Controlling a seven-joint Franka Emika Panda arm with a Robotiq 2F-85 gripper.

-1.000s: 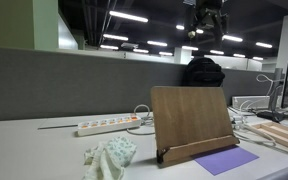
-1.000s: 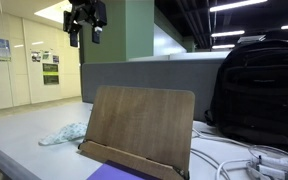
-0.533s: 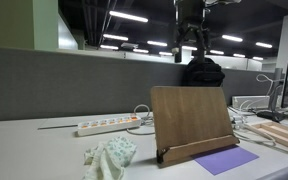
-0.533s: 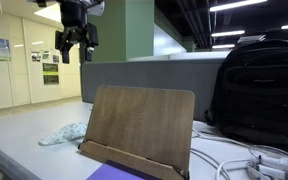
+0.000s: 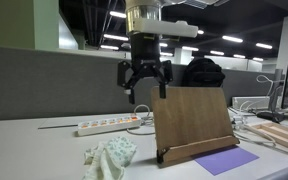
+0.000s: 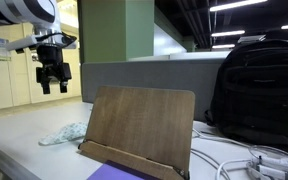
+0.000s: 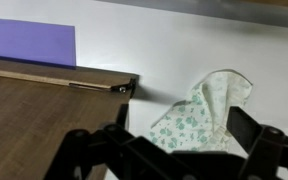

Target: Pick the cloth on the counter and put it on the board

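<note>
My open fingers have the crumpled cloth [image 5: 108,157] within their spread, clear of the board, so I keep lowering until they straddle the cloth's raised fold [image 7: 208,102].
The pale mint-green and white cloth [image 5: 110,157] lies crumpled on the light grey counter [image 5: 34,150], left of the board; it shows in both exterior views [image 6: 66,133] and in the wrist view [image 7: 199,118]. The tan wooden board [image 5: 192,122] stands tilted on its ledge [image 6: 139,133]; its bottom ledge shows in the wrist view [image 7: 44,115]. My gripper [image 5: 144,87] hangs open and empty in the air above the cloth [image 6: 52,83], its fingers spread either side of the cloth in the wrist view [image 7: 179,150].
A flat purple sheet [image 5: 225,160] lies in front of the board. A white power strip [image 5: 109,125] with cables lies behind the cloth. A black backpack [image 6: 256,92] stands behind the board. Pale wooden slats [image 5: 282,135] lie at the far side. A grey partition [image 5: 44,85] backs the counter.
My gripper has come down from high near the ceiling and moved sideways, from over the board toward the spot above the cloth. The cloth and board have not moved.
</note>
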